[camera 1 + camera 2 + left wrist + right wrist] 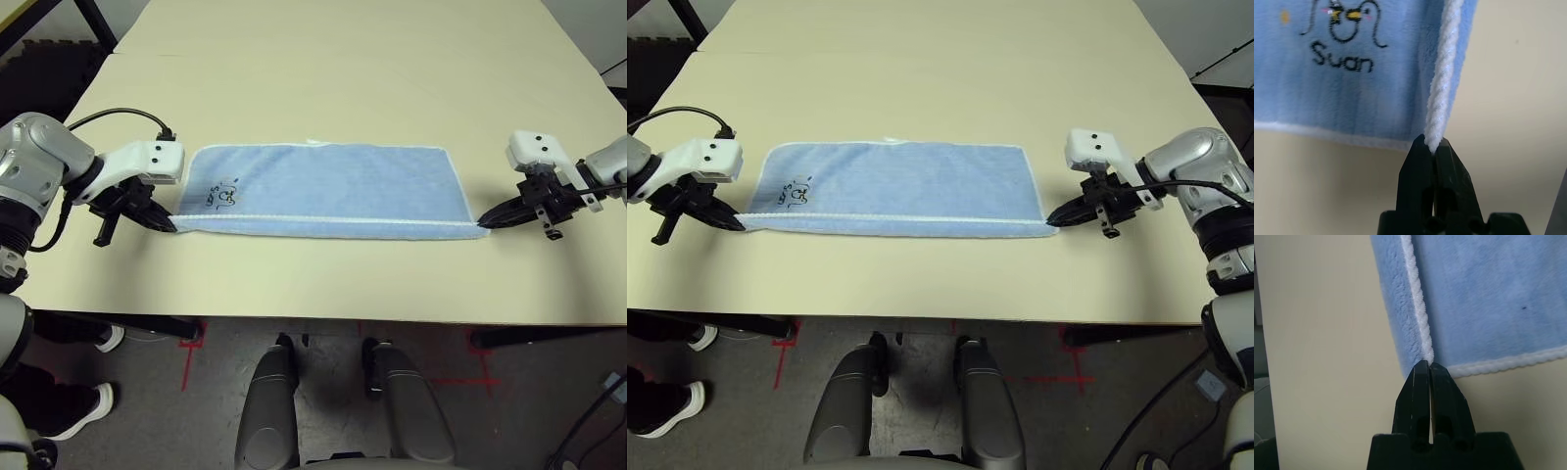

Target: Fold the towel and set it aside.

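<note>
I should carry the towel's corner over next with my right gripper until the edges meet, because the white edging [328, 219] runs straight and parallel to the towel's far edge [431, 148].
The light blue towel [323, 188] lies on the table as a long strip, its near edge held up by both grippers, with white stitched edging along the near side and a dark embroidered logo [225, 195] near its left end. My left gripper [172, 226] is shut on the towel's near left corner, its black fingertips [1422, 161] pinching the white edging. At the opposite end, my right gripper [482, 224] is shut on the near right corner, where the white edging meets its fingertips [1420, 382].
The beige table [323, 78] stretches wide behind the towel, with a seam across its far part. A bare strip of tabletop lies between the towel and the near edge. A black cable [108, 117] loops by my left arm. A person's shoes [88, 401] stand on the floor at left.
</note>
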